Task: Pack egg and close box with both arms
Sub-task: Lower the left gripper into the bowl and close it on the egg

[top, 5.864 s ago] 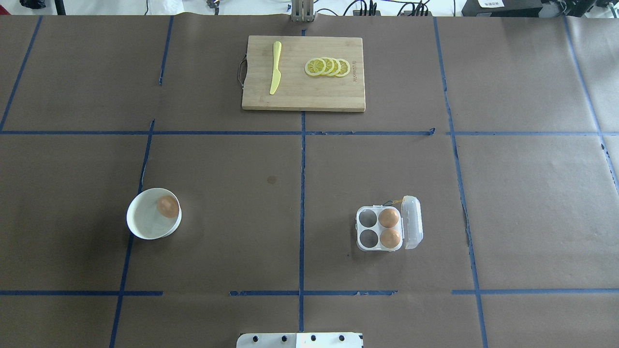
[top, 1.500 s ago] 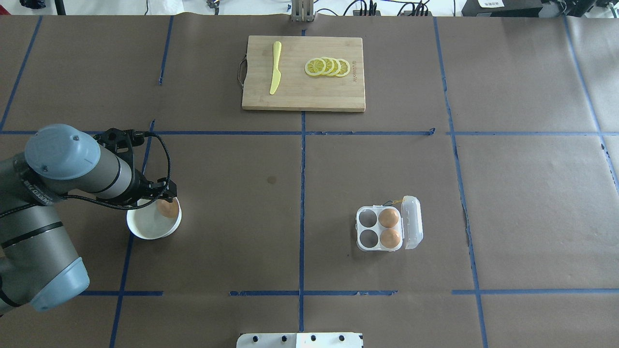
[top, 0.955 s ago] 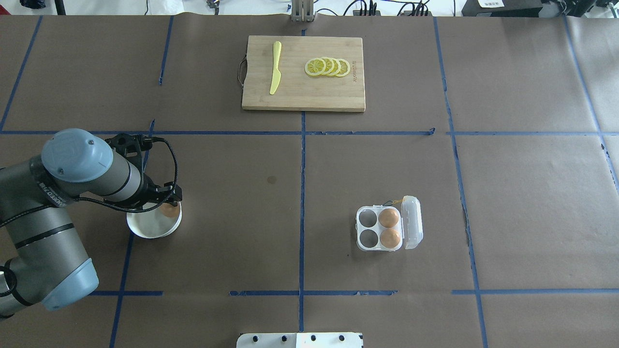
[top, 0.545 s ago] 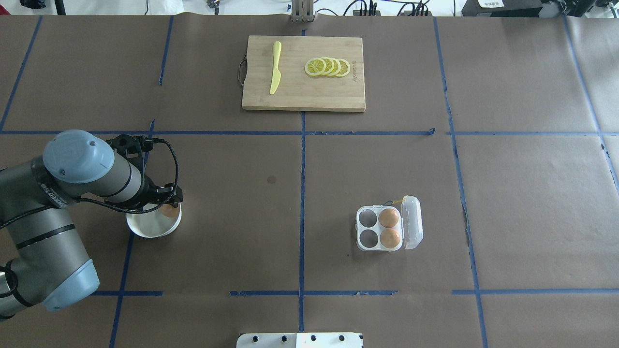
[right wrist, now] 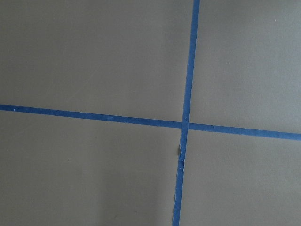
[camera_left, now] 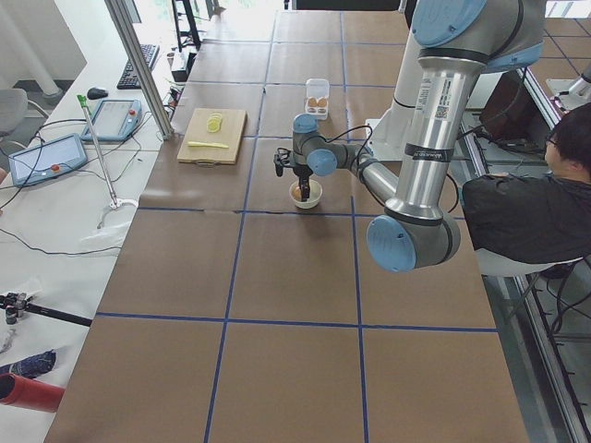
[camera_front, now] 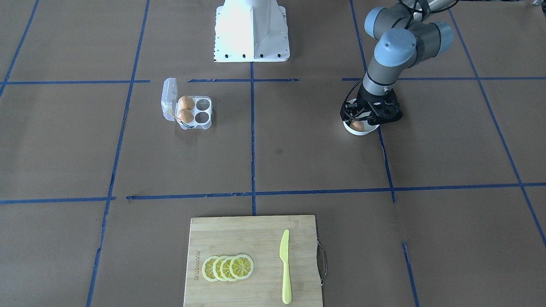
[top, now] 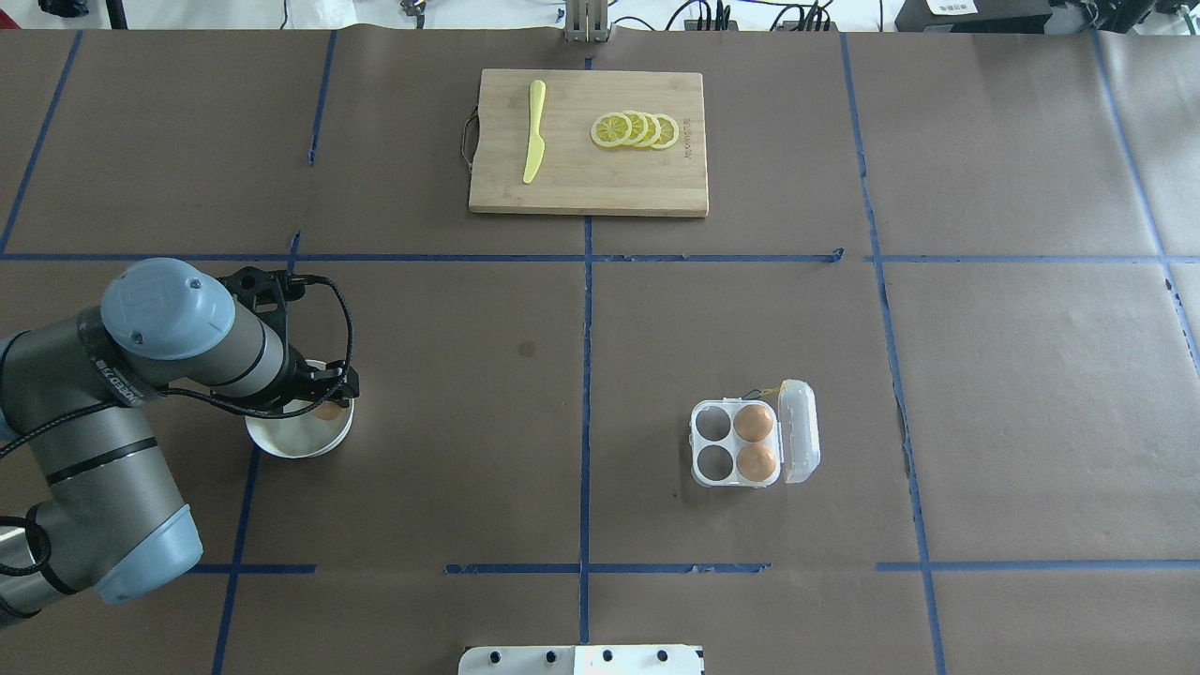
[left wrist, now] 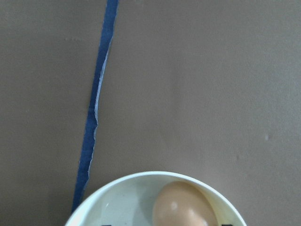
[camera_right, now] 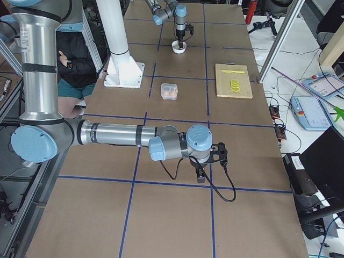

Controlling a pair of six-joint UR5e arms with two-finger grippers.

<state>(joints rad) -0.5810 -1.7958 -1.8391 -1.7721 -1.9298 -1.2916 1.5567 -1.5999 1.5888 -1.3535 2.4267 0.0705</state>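
I expect the orange-brown egg (camera_front: 357, 125) to go only partway down when I lower it into an empty cell, because the packed eggs (camera_front: 185, 116) stick up above their cells.
An orange-brown egg (top: 328, 411) lies in a round white bowl (top: 291, 442) at the left; it also shows in the left wrist view (left wrist: 182, 206) and the front view (camera_front: 357, 125). My left gripper (camera_front: 369, 121) hangs straight down over the bowl, its fingers spread on either side of the egg, open. The clear box (top: 800, 431) stands right of centre with its lid open, two eggs (top: 754, 422) in its right cells and two left cells empty. My right gripper (camera_right: 201, 174) hovers over bare table far off; I cannot tell if it is open.
A wooden cutting board (top: 586, 183) with a yellow knife (top: 533, 131) and lemon slices (top: 636, 129) lies at the far middle. The white robot base (camera_front: 251, 30) stands at the near edge. A seated person (camera_left: 526, 203) is beside the table.
My left arm came into view from the left, moved over the bowl, and now covers more of the egg. The box and its eggs have not moved.
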